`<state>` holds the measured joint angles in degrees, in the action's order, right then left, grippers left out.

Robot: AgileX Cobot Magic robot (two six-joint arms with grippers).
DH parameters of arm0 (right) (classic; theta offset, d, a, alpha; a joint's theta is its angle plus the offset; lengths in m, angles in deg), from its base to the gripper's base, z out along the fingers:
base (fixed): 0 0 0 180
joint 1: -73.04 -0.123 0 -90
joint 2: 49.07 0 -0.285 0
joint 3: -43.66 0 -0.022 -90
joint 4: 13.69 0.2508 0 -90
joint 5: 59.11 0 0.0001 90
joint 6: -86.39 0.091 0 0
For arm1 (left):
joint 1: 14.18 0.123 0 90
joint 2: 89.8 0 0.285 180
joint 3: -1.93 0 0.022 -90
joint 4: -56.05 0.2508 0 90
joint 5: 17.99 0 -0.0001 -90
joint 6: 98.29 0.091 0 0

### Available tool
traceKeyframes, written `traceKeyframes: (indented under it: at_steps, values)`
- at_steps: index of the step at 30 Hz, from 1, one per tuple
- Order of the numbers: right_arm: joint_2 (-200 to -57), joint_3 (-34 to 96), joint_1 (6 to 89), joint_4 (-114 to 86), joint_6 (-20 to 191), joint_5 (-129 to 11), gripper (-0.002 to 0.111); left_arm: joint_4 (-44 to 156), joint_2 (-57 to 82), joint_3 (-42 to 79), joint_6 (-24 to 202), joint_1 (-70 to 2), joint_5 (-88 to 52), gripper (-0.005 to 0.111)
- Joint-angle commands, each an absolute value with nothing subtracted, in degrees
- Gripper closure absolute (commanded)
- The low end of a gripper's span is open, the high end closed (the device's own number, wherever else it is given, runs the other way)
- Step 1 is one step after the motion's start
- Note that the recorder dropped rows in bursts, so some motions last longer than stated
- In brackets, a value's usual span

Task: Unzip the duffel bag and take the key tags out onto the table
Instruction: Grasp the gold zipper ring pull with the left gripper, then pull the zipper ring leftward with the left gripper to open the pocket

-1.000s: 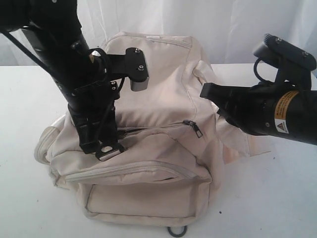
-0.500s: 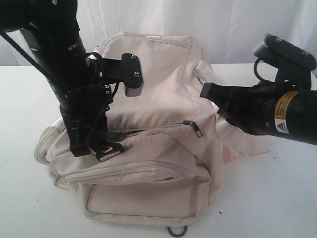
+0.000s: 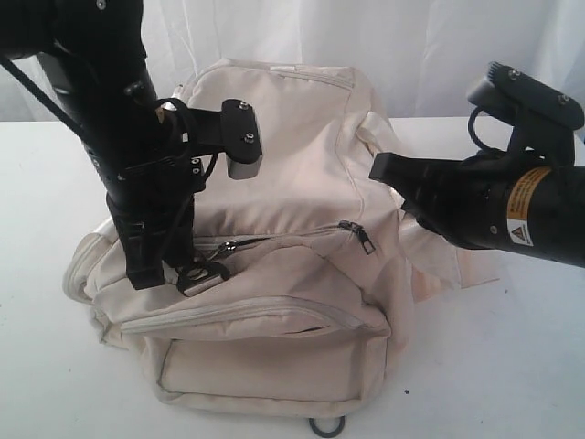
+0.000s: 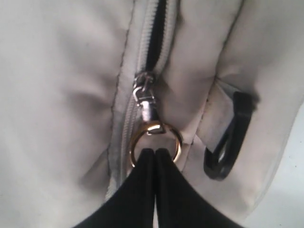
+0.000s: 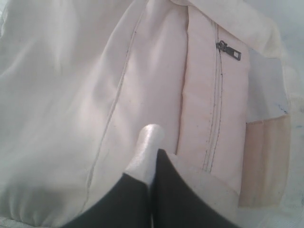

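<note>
The gold ring (image 4: 153, 125) lies flat under my left gripper's closed fingers, so next I open them and pinch the ring's rim (image 4: 179, 145) edge-on before I pull the zipper.
The cream duffel bag (image 3: 283, 229) lies on the white table (image 3: 512, 357). My left gripper (image 4: 154, 151) is shut over the gold ring (image 4: 155, 137) that hangs from the zipper pull (image 4: 145, 102), but doesn't hold it. Beyond the slider the zipper (image 4: 156, 38) gapes and shows dark lining. In the exterior view this gripper (image 3: 151, 270) stands at the bag's left end, beside a black strap ring (image 3: 203, 274). My right gripper (image 3: 378, 169) is shut on a fold of webbing strap (image 5: 148, 142) at the bag's right side. The key tags are hidden.
A second grey zipper pull (image 3: 358, 236) hangs mid-bag, and a front pocket (image 3: 265, 366) faces the camera. A black strap ring (image 4: 228, 142) lies close to the left fingers. A white curtain (image 3: 430, 46) hangs behind the table.
My left gripper has moved left along the bag and closed without catching the ring, and the zipper slider has stayed in place. The right arm has not moved.
</note>
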<state>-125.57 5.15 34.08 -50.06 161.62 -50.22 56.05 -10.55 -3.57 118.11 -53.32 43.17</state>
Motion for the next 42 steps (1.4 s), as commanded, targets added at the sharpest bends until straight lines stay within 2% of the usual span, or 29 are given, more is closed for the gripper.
traceKeyframes:
  at_steps: [1,7,9,11,16,18,29,32,36,42]
  values:
    - [-124.8,5.7,34.9,-51.2,160.9,-51.5,0.108,56.5,-9.6,-3.3,117.2,-53.2,46.1,0.107]
    - [-124.8,5.7,34.9,-51.2,160.9,-51.5,0.108,56.5,-7.7,-3.3,117.2,-53.2,45.7,0.107]
    - [-124.8,5.7,34.9,-51.2,160.9,-51.5,0.108,56.0,-7.7,-3.3,117.0,-53.2,45.4,0.103]
    - [-124.8,5.7,34.9,-51.2,160.9,-51.5,0.108,55.0,-7.8,-3.3,117.2,-53.2,45.4,0.092]
    - [-124.8,5.7,34.9,-51.2,160.9,-51.5,0.108,54.2,-8.7,-3.3,117.6,-53.2,43.0,0.046]
    - [-124.8,5.7,34.9,-51.2,160.9,-51.5,0.108,54.2,-9.4,-3.2,117.1,-53.2,41.5,0.042]
    - [-124.8,5.7,34.9,-51.2,160.9,-52.0,0.108,54.8,-12.0,1.6,117.6,-53.2,36.7,0.042]
    - [-124.8,5.7,34.9,-51.2,160.9,-52.1,0.108,54.5,-12.0,2.3,117.7,-53.2,35.5,0.046]
    - [-124.8,5.7,34.9,-51.2,160.9,-52.2,0.108,54.3,-12.0,2.5,117.7,-53.2,35.7,0.063]
    - [-124.8,5.7,34.9,-51.2,160.9,-52.2,0.108,54.6,-11.6,2.4,117.7,-53.2,37.1,0.1]
